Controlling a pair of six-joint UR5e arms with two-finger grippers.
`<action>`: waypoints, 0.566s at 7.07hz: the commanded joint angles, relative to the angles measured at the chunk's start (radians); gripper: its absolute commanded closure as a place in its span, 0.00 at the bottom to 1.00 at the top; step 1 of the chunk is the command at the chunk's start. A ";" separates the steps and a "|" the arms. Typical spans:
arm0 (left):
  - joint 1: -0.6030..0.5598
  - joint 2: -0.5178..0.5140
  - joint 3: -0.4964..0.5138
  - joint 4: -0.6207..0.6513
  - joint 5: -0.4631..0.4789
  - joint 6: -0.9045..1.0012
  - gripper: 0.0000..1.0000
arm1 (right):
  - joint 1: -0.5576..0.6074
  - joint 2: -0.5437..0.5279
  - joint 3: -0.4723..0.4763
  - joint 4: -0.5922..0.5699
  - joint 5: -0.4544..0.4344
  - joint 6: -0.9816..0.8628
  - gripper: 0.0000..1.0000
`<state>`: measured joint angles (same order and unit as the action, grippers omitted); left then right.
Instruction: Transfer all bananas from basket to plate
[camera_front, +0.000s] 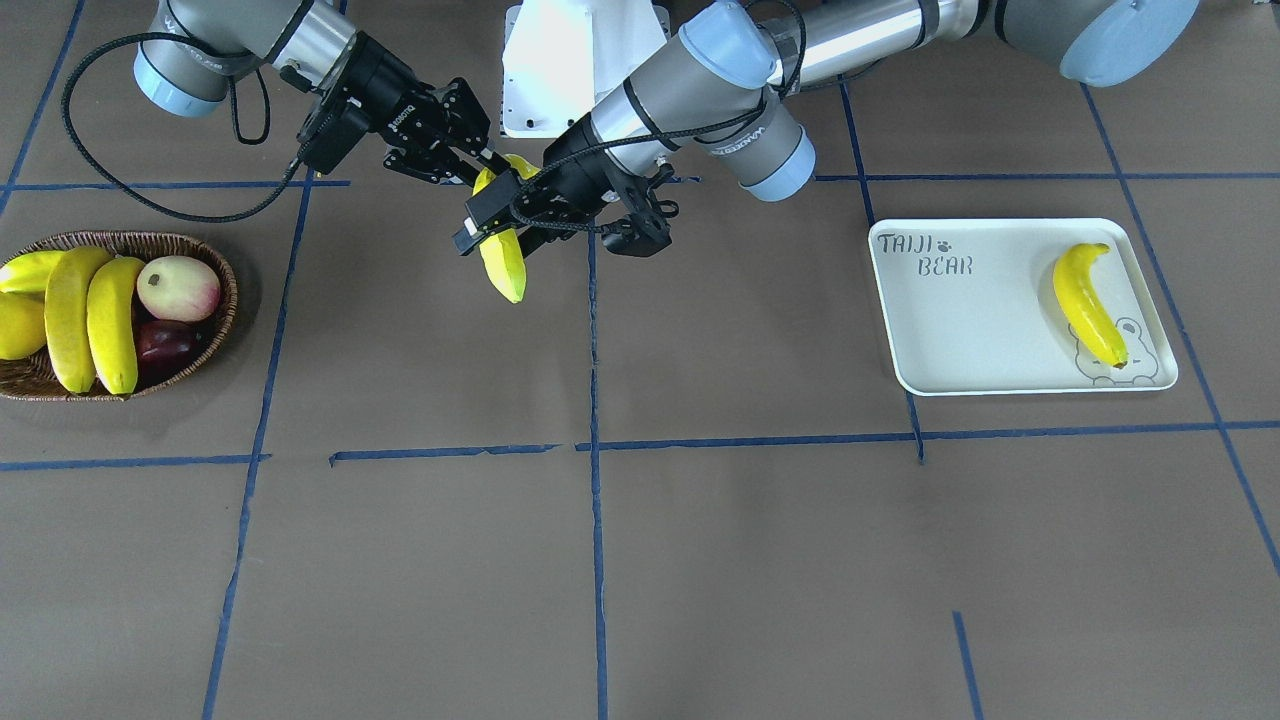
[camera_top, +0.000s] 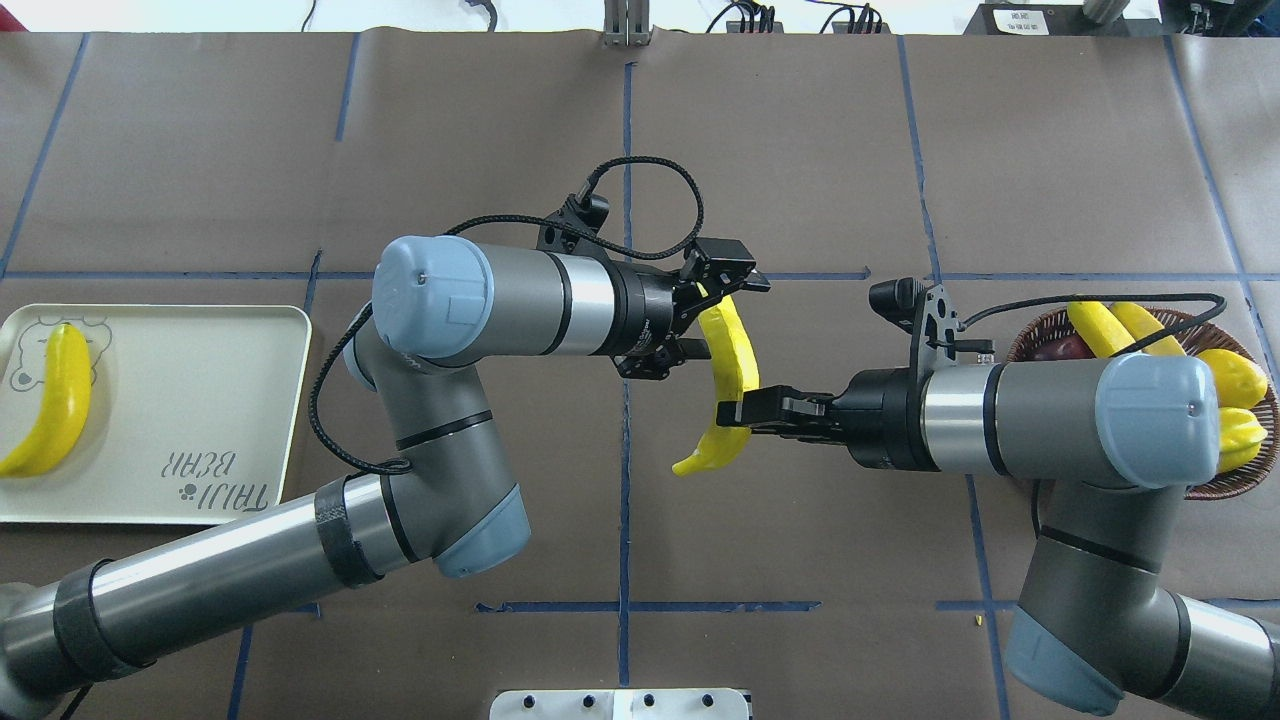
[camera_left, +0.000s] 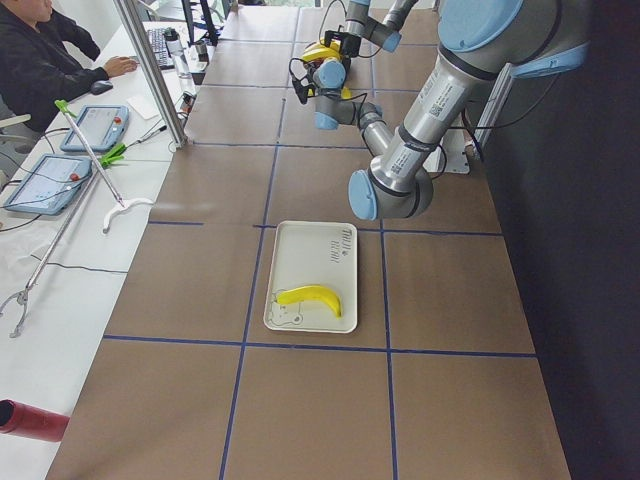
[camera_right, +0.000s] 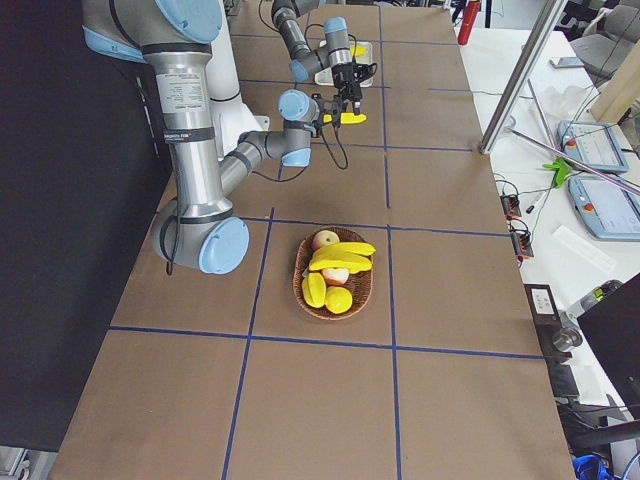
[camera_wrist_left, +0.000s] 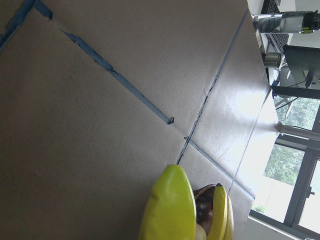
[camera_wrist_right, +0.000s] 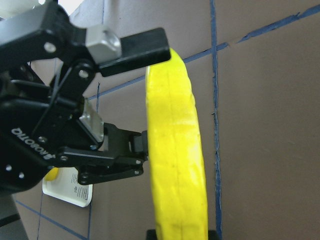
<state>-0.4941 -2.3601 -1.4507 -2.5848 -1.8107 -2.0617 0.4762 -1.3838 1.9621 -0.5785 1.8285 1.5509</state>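
Observation:
The plate (camera_front: 996, 312) is a long way from my right gripper and on my left gripper's side, so my left gripper needs to close on the banana's far end before my right gripper opens.
A banana (camera_top: 735, 360) hangs in the air over the table's middle, between both arms. My right gripper (camera_top: 738, 410) is shut on its lower part, nearer the robot. My left gripper (camera_top: 722, 315) is open, its fingers spread about the banana's far end; it also shows in the right wrist view (camera_wrist_right: 155, 95). Two more bananas (camera_front: 68, 315) (camera_front: 112, 325) lie in the brown wicker basket (camera_front: 120, 238). One banana (camera_front: 1085, 305) lies on the white "TAIJI BEAR" plate (camera_front: 1000, 388), over the bear drawing.
The basket also holds a pale red apple (camera_front: 178, 287), a dark red fruit (camera_front: 165, 342) and two plump yellow fruits (camera_front: 15, 325). The robot's white base (camera_front: 580, 60) stands at the back. An operator (camera_left: 40, 60) sits at a side desk.

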 joint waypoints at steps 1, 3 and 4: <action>0.008 0.002 0.009 0.000 0.001 0.050 0.94 | 0.001 0.000 0.001 0.002 0.000 0.000 0.98; 0.008 0.013 0.007 -0.002 0.001 0.101 1.00 | 0.001 0.000 0.000 0.003 0.000 -0.003 0.97; 0.006 0.013 0.006 -0.002 0.001 0.100 1.00 | 0.002 0.000 0.001 0.005 0.003 -0.002 0.50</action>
<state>-0.4863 -2.3503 -1.4437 -2.5861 -1.8099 -1.9680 0.4776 -1.3837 1.9627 -0.5748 1.8293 1.5485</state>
